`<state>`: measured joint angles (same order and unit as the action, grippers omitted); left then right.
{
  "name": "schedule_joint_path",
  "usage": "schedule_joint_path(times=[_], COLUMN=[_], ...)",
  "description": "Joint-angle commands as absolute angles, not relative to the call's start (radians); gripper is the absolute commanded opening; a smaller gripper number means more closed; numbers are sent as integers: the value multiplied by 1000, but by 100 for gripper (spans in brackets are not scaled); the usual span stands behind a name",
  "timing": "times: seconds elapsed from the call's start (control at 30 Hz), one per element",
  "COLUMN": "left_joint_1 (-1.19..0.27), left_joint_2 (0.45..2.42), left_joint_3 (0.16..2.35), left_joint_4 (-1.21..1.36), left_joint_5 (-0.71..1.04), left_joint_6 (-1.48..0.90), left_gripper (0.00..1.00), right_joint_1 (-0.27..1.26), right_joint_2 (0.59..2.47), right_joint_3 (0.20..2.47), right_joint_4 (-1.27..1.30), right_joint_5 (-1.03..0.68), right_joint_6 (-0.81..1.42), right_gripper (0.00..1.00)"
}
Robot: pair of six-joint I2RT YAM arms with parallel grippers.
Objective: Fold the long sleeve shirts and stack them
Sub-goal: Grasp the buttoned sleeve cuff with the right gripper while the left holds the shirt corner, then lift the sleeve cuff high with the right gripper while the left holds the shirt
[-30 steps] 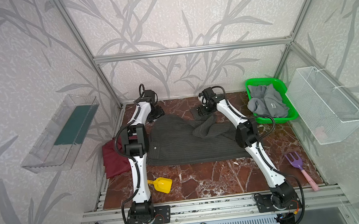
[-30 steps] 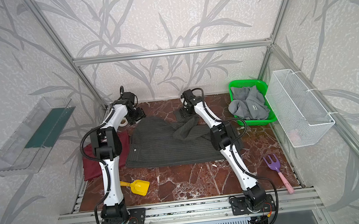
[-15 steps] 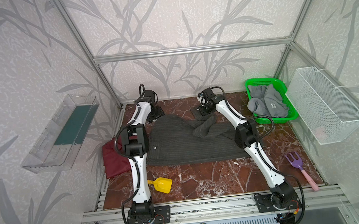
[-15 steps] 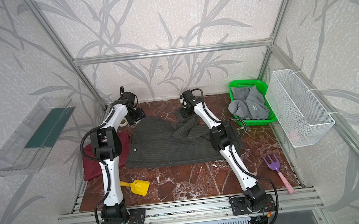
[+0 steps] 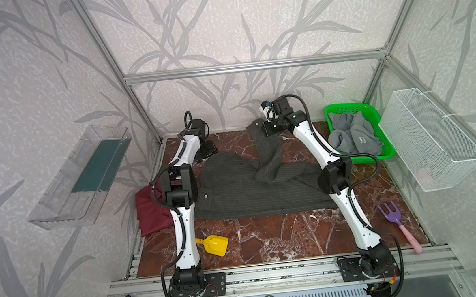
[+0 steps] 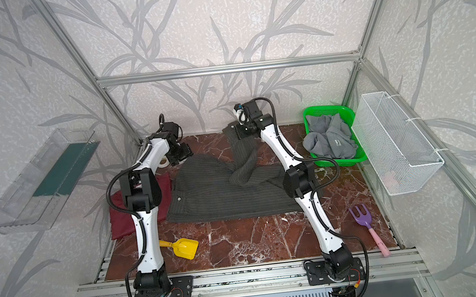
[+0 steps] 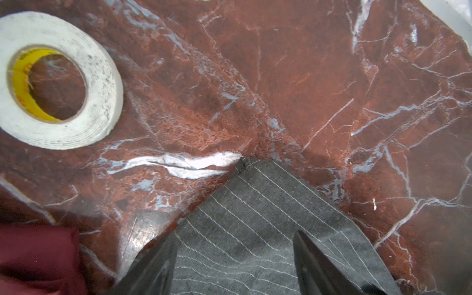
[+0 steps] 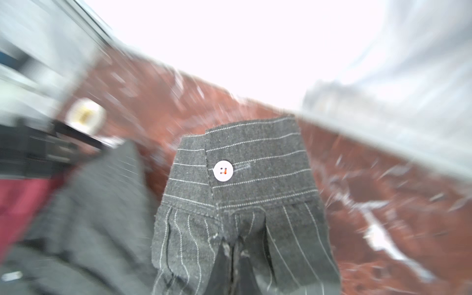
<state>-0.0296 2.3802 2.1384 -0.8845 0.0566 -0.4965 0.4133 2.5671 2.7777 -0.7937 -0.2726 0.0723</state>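
The sleeve bunches in a fold on the shirt's body; my right gripper should lift the cuff high and swing it back toward the green basket [image 5: 358, 131].
The dark charcoal pinstriped shirt [image 5: 250, 190] [image 6: 226, 192] lies spread across the middle of the table. One of its sleeves runs up toward the back wall. My right gripper [image 5: 261, 126] [image 6: 233, 130] [image 8: 233, 245] is shut on that sleeve just behind the buttoned cuff [image 8: 245, 163] and holds it off the table. My left gripper [image 5: 208, 151] [image 6: 183, 155] [image 7: 235, 275] stands open over a back-left corner of the same shirt, one finger [image 7: 319, 268] on either side of the cloth. The maroon shirt [image 5: 150, 212] [image 7: 38, 260] lies crumpled at the table's left edge. The light grey shirt [image 5: 353, 140] sits bunched in the green basket [image 5: 379, 131].
A white tape roll [image 7: 58, 79] [image 6: 163, 162] lies by the left gripper. A yellow scoop [image 5: 215, 245] and a purple rake [image 5: 395, 220] lie near the front. A white wire basket [image 5: 432, 141] hangs on the right wall and a clear tray [image 5: 83, 177] on the left wall.
My right gripper has shut on the sleeve near its cuff and lifted it up and back, drawing the sleeve out. The left arm has not moved.
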Motion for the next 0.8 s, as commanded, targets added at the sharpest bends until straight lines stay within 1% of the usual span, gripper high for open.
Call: schedule_joint_path(times=[0.0,0.23,0.37,0.53,0.6,0.67,0.77], left_joint_1=[-25,-17,-12,-6,-6,-6,-6], left_joint_2=[2364,2372,2374,2394,2399,2410,2445], left_joint_3=[2129,2131,2137,2169,2175,2185,2238], left_joint_4=[-906,-907,-906,-923,-922,-924,-953], left_joint_5=[46,50,54,69,69,73,67], left_joint_6=[-493,-507,-512,-514,-517,-525,-544], left_gripper=[73,73,73,73,73,73,73], right_joint_1=[425,423,412,371,340,312,304], right_joint_2=[2418,2260,2193,2145,2140,2141,2135], right_joint_3=[2764,2744,2729,2737,2740,2746,2739], right_joint_4=[-740,-702,-646,-568,-536,-505,-484], right_joint_5=[-309,-274,-303,-320,-359,-437,-512], right_joint_6=[29,-38,-61,-25,23,79,94], right_gripper=[0,0,0,0,0,0,0])
